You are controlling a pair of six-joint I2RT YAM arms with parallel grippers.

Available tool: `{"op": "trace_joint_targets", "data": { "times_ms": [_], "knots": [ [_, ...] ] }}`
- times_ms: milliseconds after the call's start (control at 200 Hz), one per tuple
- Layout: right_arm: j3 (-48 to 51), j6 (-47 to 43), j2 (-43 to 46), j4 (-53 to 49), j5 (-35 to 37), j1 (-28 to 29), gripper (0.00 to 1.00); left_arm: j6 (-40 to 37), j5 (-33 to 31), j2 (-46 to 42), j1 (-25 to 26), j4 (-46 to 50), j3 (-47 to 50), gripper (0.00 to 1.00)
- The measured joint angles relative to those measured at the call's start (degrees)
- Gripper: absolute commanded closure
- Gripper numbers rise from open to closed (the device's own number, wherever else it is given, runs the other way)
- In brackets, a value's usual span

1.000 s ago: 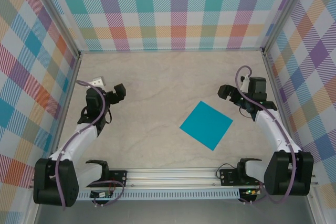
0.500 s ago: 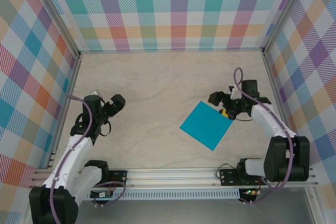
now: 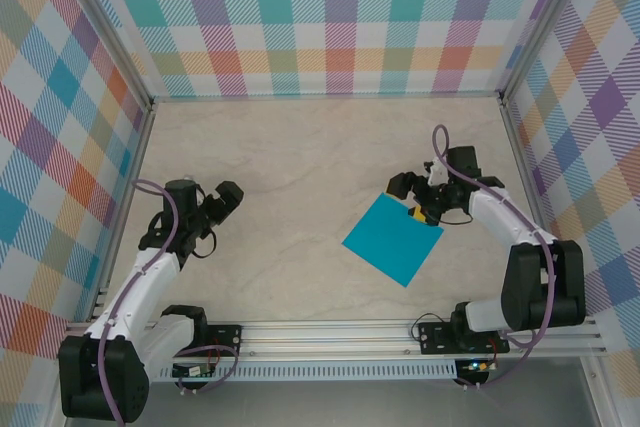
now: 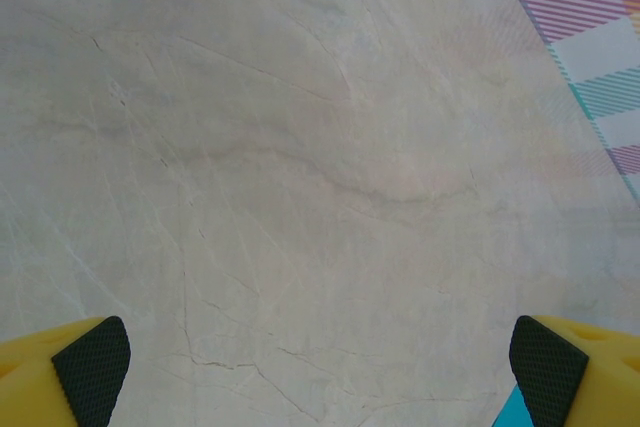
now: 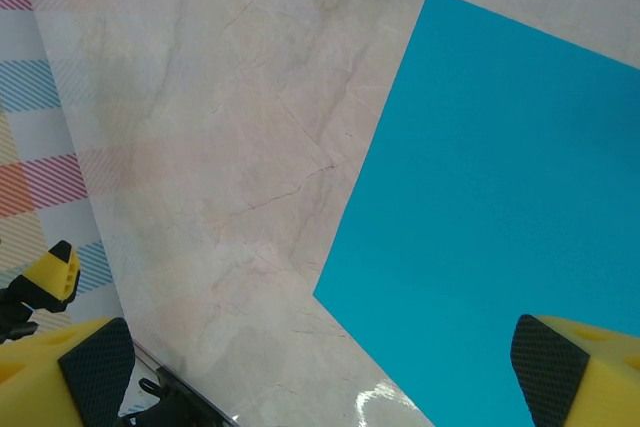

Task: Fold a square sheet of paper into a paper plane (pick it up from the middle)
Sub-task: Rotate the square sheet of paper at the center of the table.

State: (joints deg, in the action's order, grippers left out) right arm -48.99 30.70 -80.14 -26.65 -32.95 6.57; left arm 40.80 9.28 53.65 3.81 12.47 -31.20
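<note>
The teal-blue sheet lies crooked [image 3: 390, 242], well away from my left gripper, so my right gripper should slide it toward the table's middle [image 3: 338, 209] and straighten it before folding.
The square sheet of paper [image 3: 393, 238] is teal-blue and lies flat on the table right of centre, turned like a diamond, with no folds. My right gripper [image 3: 408, 199] hovers open over its far corner. In the right wrist view the paper [image 5: 500, 197] fills the right half, and the right gripper [image 5: 320, 372] has yellow fingers [image 5: 95, 362] spread wide with nothing between them. My left gripper [image 3: 225, 199] stands open at the left of the table, well away from the sheet. The left gripper [image 4: 318, 372] looks down on bare table, with a sliver of the teal paper [image 4: 508, 413] by its right finger.
Plaid walls [image 3: 320, 17] close in the marbled table [image 3: 290, 167] at the back and both sides. A metal rail [image 3: 330, 332] runs along the near edge between the arm bases. The rail [image 5: 175, 402] and a distant yellow finger [image 5: 48, 282] appear in the right wrist view.
My right gripper has moved left and down to the paper's far corner. My left arm has swung its gripper a little nearer the front. Both stay open.
</note>
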Motion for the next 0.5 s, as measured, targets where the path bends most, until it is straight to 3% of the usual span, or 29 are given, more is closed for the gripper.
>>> {"op": "trace_joint_targets", "data": {
  "times_ms": [160, 305, 500],
  "knots": [
    [-1.40, 1.97, -4.61, 0.33, 2.47, 4.74, 0.02, 0.39, 1.20, -0.39, 0.00, -1.75, 1.22, 0.00],
    [-3.74, 3.19, -7.65, 0.20, 4.72, 7.37, 0.02, 1.44, 7.02, 5.95, 0.68, -5.18, 0.90, 0.00],
    [-6.78, 4.26, -8.28, -0.46, 8.31, 9.60, 0.06, 0.96, 7.45, 14.40, 9.62, -5.14, -3.76, 0.00]
  ]
}}
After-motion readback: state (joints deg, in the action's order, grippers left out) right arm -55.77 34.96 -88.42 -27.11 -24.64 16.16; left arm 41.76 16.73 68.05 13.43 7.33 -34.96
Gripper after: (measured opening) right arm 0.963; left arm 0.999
